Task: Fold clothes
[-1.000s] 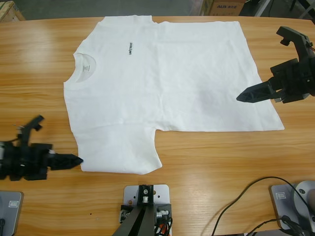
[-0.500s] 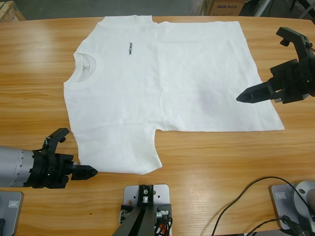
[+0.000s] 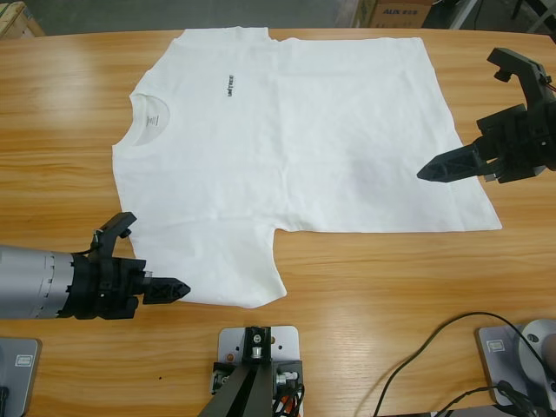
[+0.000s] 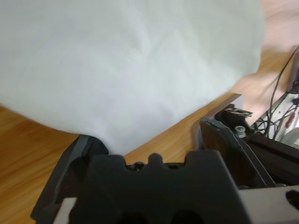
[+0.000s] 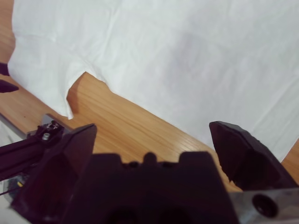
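Observation:
My gripper is about to carry the near sleeve toward the neck, and the white T-shirt's near side (image 3: 382, 228) will follow because the sleeve joins it at the armpit (image 3: 276, 228).
The white T-shirt (image 3: 287, 130) lies flat on the wooden table (image 3: 391, 278), its ribbed neck (image 3: 149, 117) to the left and its hem to the right. A small dark line of text (image 3: 231, 84) marks the chest. My left gripper (image 3: 157, 254) is open at the near sleeve (image 3: 217, 265); its lower jaw points at the sleeve's outer edge. In the left wrist view the gripper (image 4: 149, 133) has that sleeve's cloth (image 4: 131, 60) lying between its spread jaws. My right gripper (image 3: 456, 160) is open over the hem's near corner, also seen in its own view (image 5: 154, 127) above the shirt (image 5: 187, 46).
Cardboard boxes (image 3: 395, 10) stand beyond the table's far edge. A black cable (image 3: 434, 356) loops across the front right of the table. Bare wood runs along the front, between the shirt and the table's near edge.
My left arm has slid to the right along the table's front, from beside the sleeve's left corner to its near edge. The right arm and the shirt have stayed still.

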Motion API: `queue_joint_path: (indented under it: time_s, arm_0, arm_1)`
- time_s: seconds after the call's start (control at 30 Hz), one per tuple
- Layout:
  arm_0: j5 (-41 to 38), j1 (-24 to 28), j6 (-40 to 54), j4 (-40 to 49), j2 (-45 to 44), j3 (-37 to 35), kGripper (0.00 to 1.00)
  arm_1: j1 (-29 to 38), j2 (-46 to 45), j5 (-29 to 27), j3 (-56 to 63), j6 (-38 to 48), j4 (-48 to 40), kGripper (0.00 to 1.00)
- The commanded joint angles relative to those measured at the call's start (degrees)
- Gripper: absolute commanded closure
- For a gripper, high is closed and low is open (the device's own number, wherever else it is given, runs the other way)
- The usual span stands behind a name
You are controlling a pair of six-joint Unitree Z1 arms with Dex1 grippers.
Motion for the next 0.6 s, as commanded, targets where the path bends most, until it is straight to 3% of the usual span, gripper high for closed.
queue_joint_path:
  time_s: [0.03,0.13,0.2,0.23,0.6]
  arm_0:
    - [-1.48,-0.53,-0.48,-1.91,3.41,0.32,0.384]
    - [-1.48,-0.51,-0.52,-1.91,3.29,0.49,0.684]
    - [-1.48,-0.51,-0.52,-1.91,3.20,0.69,0.964]
    - [-1.48,-0.53,-0.52,-1.91,3.20,0.71,1.000]
    - [-1.12,-0.51,-0.26,-1.91,0.09,0.90,1.000]
  arm_1:
    - [-0.58,1.46,0.93,1.69,-0.55,-0.65,0.018]
    - [-0.62,1.46,0.80,1.71,-0.55,-0.65,0.035]
    - [-0.58,1.46,0.77,1.71,-0.55,-0.65,0.093]
    - [-0.62,1.46,0.72,1.71,-0.55,-0.65,0.095]
    - [-0.62,1.46,0.54,1.68,-0.39,-0.65,0.096]
